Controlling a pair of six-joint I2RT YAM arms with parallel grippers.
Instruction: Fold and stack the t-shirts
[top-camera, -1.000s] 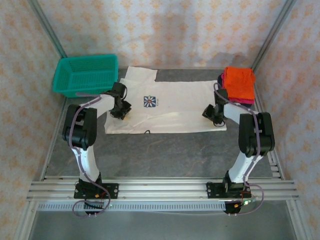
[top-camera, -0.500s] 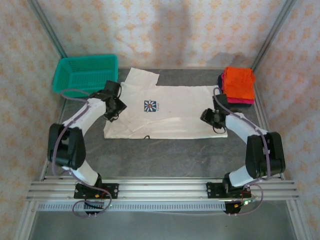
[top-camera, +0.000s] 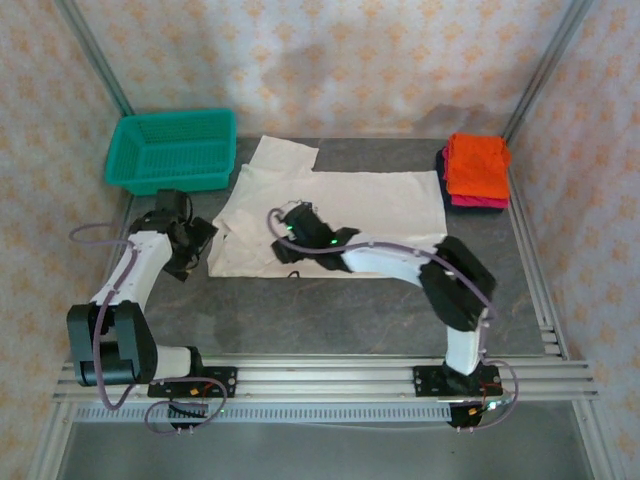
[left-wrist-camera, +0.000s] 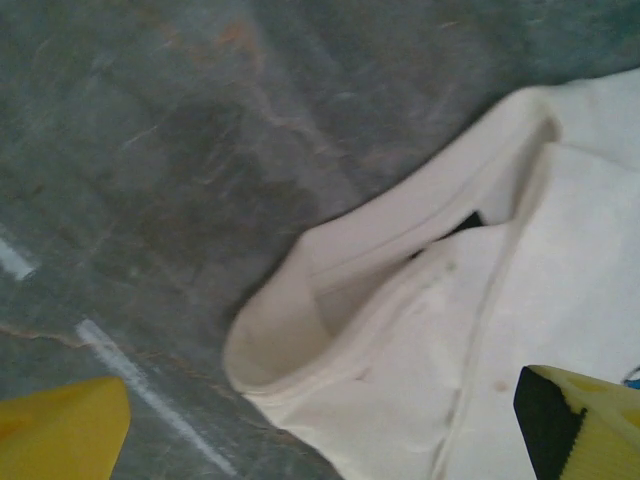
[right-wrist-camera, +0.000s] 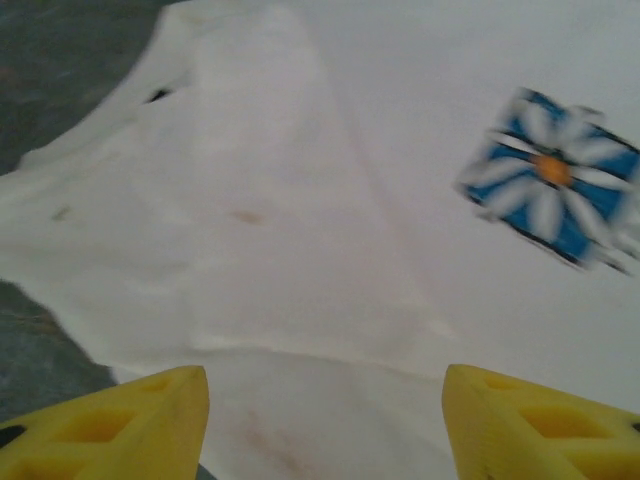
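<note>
My gripper will make the white t-shirt fold over part of the blue flower logo when it pulls the t-shirt, because loose creases run next to the logo.
A white t-shirt lies spread flat in the middle of the table, its left side rumpled. My left gripper sits at the shirt's left edge, open wide. In its wrist view the yellow fingertips straddle the curled neck opening of the shirt without touching it. My right arm reaches across the shirt, and its gripper hovers open over the left-centre of the cloth. The blue flower logo lies ahead of the right gripper. Folded shirts are stacked at the back right: orange on top, pink and a dark one beneath.
A teal mesh basket stands at the back left, just behind the left arm. Patterned walls and metal frame posts enclose the table. Bare grey tabletop runs between the shirt and the arm bases.
The left gripper let go, opened wide and swung left off the shirt. The right arm swept from the shirt's right edge to its left-centre, opening, and now covers the logo in the top view.
</note>
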